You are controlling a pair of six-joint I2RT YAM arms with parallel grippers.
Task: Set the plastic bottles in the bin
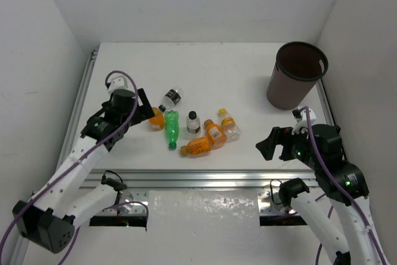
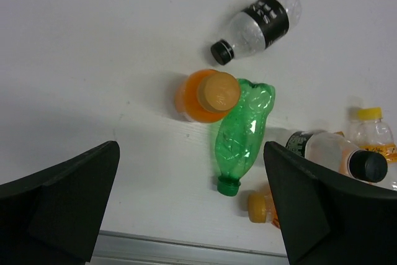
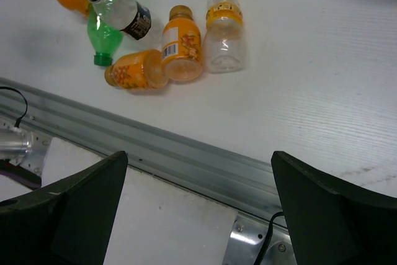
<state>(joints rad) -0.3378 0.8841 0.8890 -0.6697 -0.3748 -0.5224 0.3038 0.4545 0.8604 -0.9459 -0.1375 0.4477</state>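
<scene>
I expect the green bottle (image 1: 172, 130) to swivel slightly when I grip and lift the orange bottle, as it lies close against the upright orange bottle (image 1: 164, 121).
Several plastic bottles lie clustered mid-table: a clear one with a black label (image 1: 172, 98), an upright orange one (image 1: 157, 118), a slim green one (image 1: 172, 128), a clear black-capped one (image 1: 193, 123), two orange ones (image 1: 214, 132) (image 1: 197, 147) and a clear yellow-capped one (image 1: 228, 125). The dark-brown bin (image 1: 282, 91) stands at the far right, upright. My left gripper (image 1: 147, 110) is open and empty, just left of the orange bottle (image 2: 208, 94) and green bottle (image 2: 245, 131). My right gripper (image 1: 267, 144) is open and empty, right of the cluster; its view shows the orange bottle (image 3: 182, 51) and the yellow-capped one (image 3: 224, 29).
A grey aluminium rail (image 1: 198, 178) runs along the table's near edge and shows in the right wrist view (image 3: 186, 147). White walls close in the table on the left, back and right. The bin stands close to the right wall.
</scene>
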